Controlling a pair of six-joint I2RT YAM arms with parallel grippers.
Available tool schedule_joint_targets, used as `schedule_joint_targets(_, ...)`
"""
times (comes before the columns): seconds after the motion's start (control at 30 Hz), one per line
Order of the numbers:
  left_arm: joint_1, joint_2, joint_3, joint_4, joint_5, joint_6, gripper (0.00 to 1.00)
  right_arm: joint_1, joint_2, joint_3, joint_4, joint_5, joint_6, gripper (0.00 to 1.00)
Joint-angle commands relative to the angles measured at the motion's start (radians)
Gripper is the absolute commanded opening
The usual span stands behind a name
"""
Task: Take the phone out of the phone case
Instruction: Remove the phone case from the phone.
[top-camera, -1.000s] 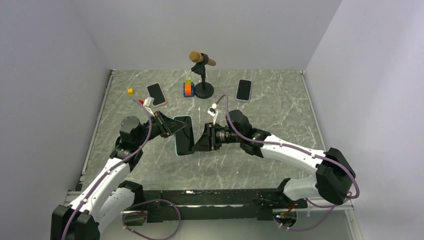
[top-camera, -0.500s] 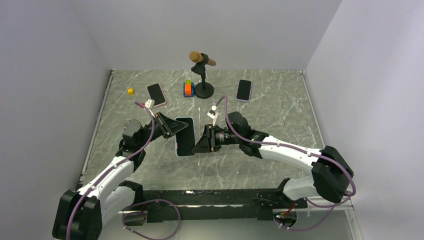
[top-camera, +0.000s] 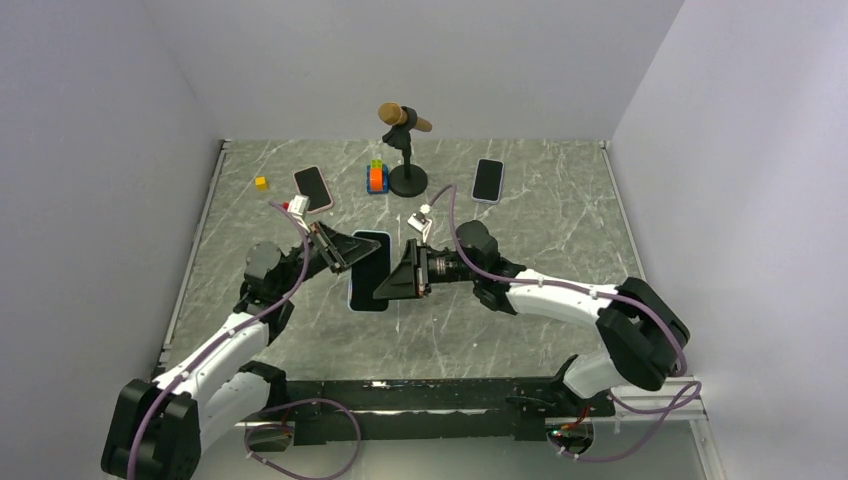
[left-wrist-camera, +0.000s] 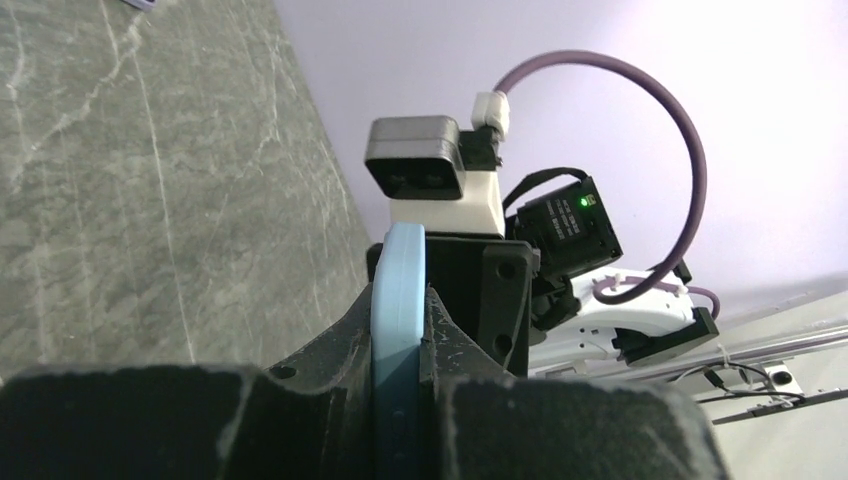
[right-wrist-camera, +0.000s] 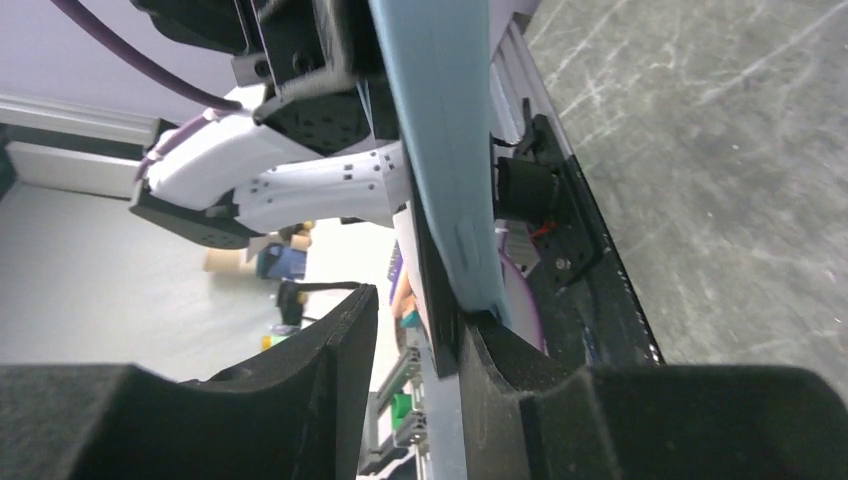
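Note:
The case (top-camera: 372, 236) has my left gripper high on it and my right gripper low on it. Next, my right gripper closes before my left gripper moves to the case's lower corner (top-camera: 354, 305).
The phone in its light blue case (top-camera: 369, 270) is held above the table's middle, black screen up. My left gripper (top-camera: 343, 253) is shut on the case's upper left edge. In the left wrist view the blue case edge (left-wrist-camera: 398, 290) stands clamped between my left gripper's (left-wrist-camera: 398, 312) two fingers. My right gripper (top-camera: 393, 282) is open at the phone's right edge. In the right wrist view the blue case (right-wrist-camera: 440, 140) and the dark phone edge (right-wrist-camera: 432, 290) rest against one finger (right-wrist-camera: 505, 375). The other finger (right-wrist-camera: 320, 370) stands apart from the phone, and the right gripper (right-wrist-camera: 420, 325) straddles the phone's edge.
A microphone on a black stand (top-camera: 406, 180) stands at the back middle, with an orange and blue block (top-camera: 376, 179) beside it. A pink-cased phone (top-camera: 313, 188) and a yellow cube (top-camera: 261, 183) lie back left. Another phone (top-camera: 488, 180) lies back right.
My right gripper has moved left and its fingers now reach over the phone's right edge. The left gripper and phone have shifted slightly toward the back.

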Motion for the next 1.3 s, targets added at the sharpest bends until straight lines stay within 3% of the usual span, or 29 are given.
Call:
schedule_joint_targets(0.0,-0.079,-0.008,0.014,0.106,0.032,-0.079,0.00,-0.014,0.059,0.026,0.351,0.061,0.150,0.38)
schedule_joint_targets(0.13,-0.104,-0.009,0.026,0.092,0.025,-0.063,0.00,-0.035,0.086,0.005,0.400,0.076,0.182,0.33)
schedule_joint_targets(0.23,-0.116,-0.011,0.059,0.016,0.035,-0.008,0.00,-0.057,0.092,-0.004,0.427,0.056,0.190,0.04)
schedule_joint_targets(0.27,-0.116,-0.016,0.075,-0.039,0.041,0.028,0.01,-0.068,0.085,-0.009,0.428,0.048,0.191,0.00)
schedule_joint_targets(0.3,-0.113,-0.023,0.096,-0.104,0.039,0.076,0.11,-0.082,0.075,-0.018,0.426,0.043,0.191,0.00)
schedule_joint_targets(0.4,-0.107,-0.065,0.116,-0.250,0.008,0.176,0.52,-0.126,0.029,-0.047,0.399,0.009,0.185,0.00)
schedule_joint_targets(0.43,-0.102,-0.076,0.102,-0.237,0.007,0.181,0.61,-0.143,0.013,-0.056,0.398,-0.006,0.190,0.00)
schedule_joint_targets(0.53,-0.092,-0.108,0.046,-0.140,0.028,0.173,0.70,-0.191,-0.016,-0.087,0.466,-0.066,0.246,0.00)
schedule_joint_targets(0.8,-0.099,-0.184,0.000,-0.158,0.050,0.286,0.73,-0.243,-0.090,-0.087,0.436,-0.112,0.264,0.00)
schedule_joint_targets(1.03,-0.099,-0.188,-0.012,-0.135,0.053,0.308,0.59,-0.244,-0.102,-0.090,0.479,-0.116,0.303,0.00)
schedule_joint_targets(1.17,-0.098,-0.189,-0.052,-0.041,0.070,0.267,0.52,-0.248,-0.109,-0.095,0.475,-0.113,0.302,0.00)
schedule_joint_targets(1.27,-0.099,-0.197,-0.086,0.039,0.086,0.234,0.61,-0.251,-0.110,-0.094,0.474,-0.112,0.301,0.00)
